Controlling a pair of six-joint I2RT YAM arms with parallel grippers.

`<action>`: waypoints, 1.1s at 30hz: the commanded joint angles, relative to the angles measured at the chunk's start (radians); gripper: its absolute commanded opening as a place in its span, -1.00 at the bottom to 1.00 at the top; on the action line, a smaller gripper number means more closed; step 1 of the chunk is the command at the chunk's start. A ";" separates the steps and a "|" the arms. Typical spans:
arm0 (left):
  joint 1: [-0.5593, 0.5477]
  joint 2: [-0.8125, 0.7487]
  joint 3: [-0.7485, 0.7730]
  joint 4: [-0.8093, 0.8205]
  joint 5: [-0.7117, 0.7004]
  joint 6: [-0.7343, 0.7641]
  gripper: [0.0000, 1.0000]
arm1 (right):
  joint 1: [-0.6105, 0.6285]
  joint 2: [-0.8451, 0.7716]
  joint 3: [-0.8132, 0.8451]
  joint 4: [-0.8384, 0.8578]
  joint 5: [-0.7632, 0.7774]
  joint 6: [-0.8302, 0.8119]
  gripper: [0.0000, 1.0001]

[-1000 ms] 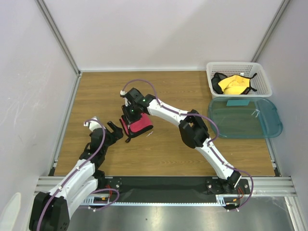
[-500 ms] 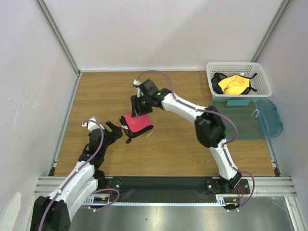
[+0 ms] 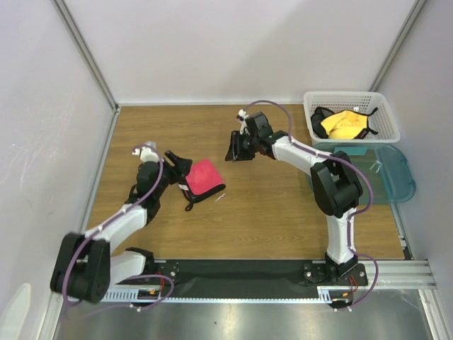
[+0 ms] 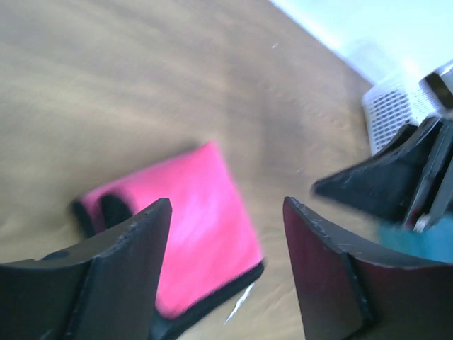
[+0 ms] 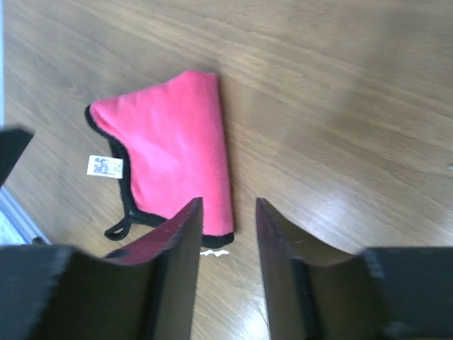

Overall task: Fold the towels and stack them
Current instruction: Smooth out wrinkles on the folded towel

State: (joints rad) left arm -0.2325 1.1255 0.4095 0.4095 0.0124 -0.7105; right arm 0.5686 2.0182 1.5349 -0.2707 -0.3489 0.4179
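The folded pink-red towel (image 3: 203, 176) is lying crooked between the robot's grippers, so next the left gripper moves to its labelled edge (image 3: 184, 188) and helps turn the towel straight before stacking.
A pink-red towel (image 3: 204, 177) with black edging lies folded flat on the wooden table, free of both grippers. My left gripper (image 3: 178, 163) stands open just left of it; in the left wrist view the towel (image 4: 195, 227) fills the gap (image 4: 226, 205) between its fingers from below. My right gripper (image 3: 233, 151) hovers to the towel's right, further back, jaws narrowly open and empty (image 5: 228, 205), with the towel (image 5: 173, 149) beyond its tips. A yellow towel (image 3: 342, 125) and a black-backed one (image 3: 322, 115) lie crumpled in the basket.
The white lattice basket (image 3: 352, 100) stands at the back right, with the teal tub (image 3: 368, 180) in front of it. A white label (image 5: 105, 166) and a black loop (image 5: 119, 228) hang off the towel's edge. A small white scrap (image 3: 221, 197) lies beside the towel.
My right gripper has let go of the pink towel and pulled away to the right and back. The left arm has swung back along the towel's left side, its jaws narrowing a little.
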 commanded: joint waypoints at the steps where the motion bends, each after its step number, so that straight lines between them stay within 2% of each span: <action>1: 0.005 0.115 0.080 0.172 0.052 -0.056 0.39 | 0.013 -0.018 -0.008 0.134 -0.064 0.012 -0.22; 7: 0.009 0.345 0.144 0.238 0.047 -0.139 0.28 | 0.007 -0.006 -0.028 0.163 -0.071 0.021 -0.31; 12: 0.012 0.442 0.106 0.299 0.032 -0.195 0.25 | 0.004 -0.012 -0.045 0.180 -0.076 0.021 -0.31; 21: 0.070 0.572 0.091 0.351 0.066 -0.162 0.25 | 0.057 0.025 -0.067 0.248 -0.081 0.035 -0.31; 26: 0.088 0.573 0.123 0.341 0.136 -0.080 0.36 | 0.097 0.051 -0.061 0.251 -0.051 0.019 -0.30; 30: 0.088 0.513 0.179 0.267 0.185 0.023 0.55 | 0.108 0.057 -0.067 0.258 -0.036 0.018 -0.30; 33: 0.084 0.410 0.210 0.183 0.182 0.078 0.67 | 0.123 0.079 -0.059 0.255 -0.035 0.012 -0.31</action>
State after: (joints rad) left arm -0.1539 1.6436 0.5652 0.6395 0.1665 -0.7399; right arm 0.6846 2.0735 1.4696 -0.0555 -0.4026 0.4446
